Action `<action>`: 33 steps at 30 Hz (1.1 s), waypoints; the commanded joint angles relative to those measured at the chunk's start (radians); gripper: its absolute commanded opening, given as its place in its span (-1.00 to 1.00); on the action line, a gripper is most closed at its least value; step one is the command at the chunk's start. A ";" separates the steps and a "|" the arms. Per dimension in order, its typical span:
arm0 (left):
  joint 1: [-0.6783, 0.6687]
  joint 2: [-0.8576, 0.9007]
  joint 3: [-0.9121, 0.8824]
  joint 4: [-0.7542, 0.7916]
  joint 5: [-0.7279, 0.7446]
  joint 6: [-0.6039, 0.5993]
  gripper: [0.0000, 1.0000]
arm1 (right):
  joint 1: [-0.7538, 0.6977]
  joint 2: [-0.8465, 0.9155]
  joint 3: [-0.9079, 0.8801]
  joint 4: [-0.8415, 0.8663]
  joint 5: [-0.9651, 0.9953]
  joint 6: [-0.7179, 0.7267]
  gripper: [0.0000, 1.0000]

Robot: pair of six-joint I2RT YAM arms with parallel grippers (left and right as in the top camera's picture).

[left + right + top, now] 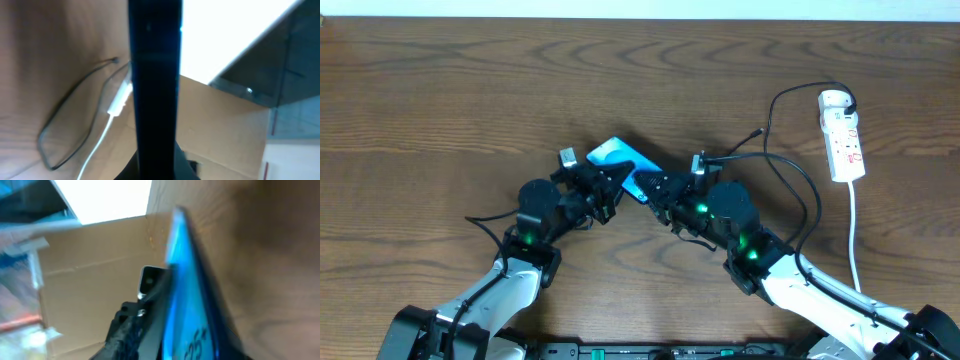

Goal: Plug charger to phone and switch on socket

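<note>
Next, I pull the phone away with my left gripper and turn it straight while my right gripper takes the charger [757, 132], because my right gripper covers the phone's lower end [637, 189].
The phone [618, 156], its screen lit blue, is tilted up off the table between my two grippers. My left gripper [604, 190] is shut on its left side. My right gripper [656, 187] is shut on its lower right end. In the left wrist view the phone [155, 90] is a dark edge-on bar in the jaws [155, 171]. In the right wrist view its blue screen [187, 311] fills the jaws [192, 350]. The charger [788, 168] lies loose on the table right of the phone, its tip [761, 131] free. The socket [843, 135] lies at the far right.
The socket's white cord [856, 235] runs down toward the table's front right. The charger cable loops between my right arm and the socket, and shows in the left wrist view [75, 117]. Cardboard boxes [95, 270] stand beyond the table.
</note>
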 commanded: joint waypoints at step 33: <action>0.153 0.442 0.609 -0.276 0.637 0.282 -0.85 | -0.282 -0.103 0.573 -1.299 0.423 -0.751 0.26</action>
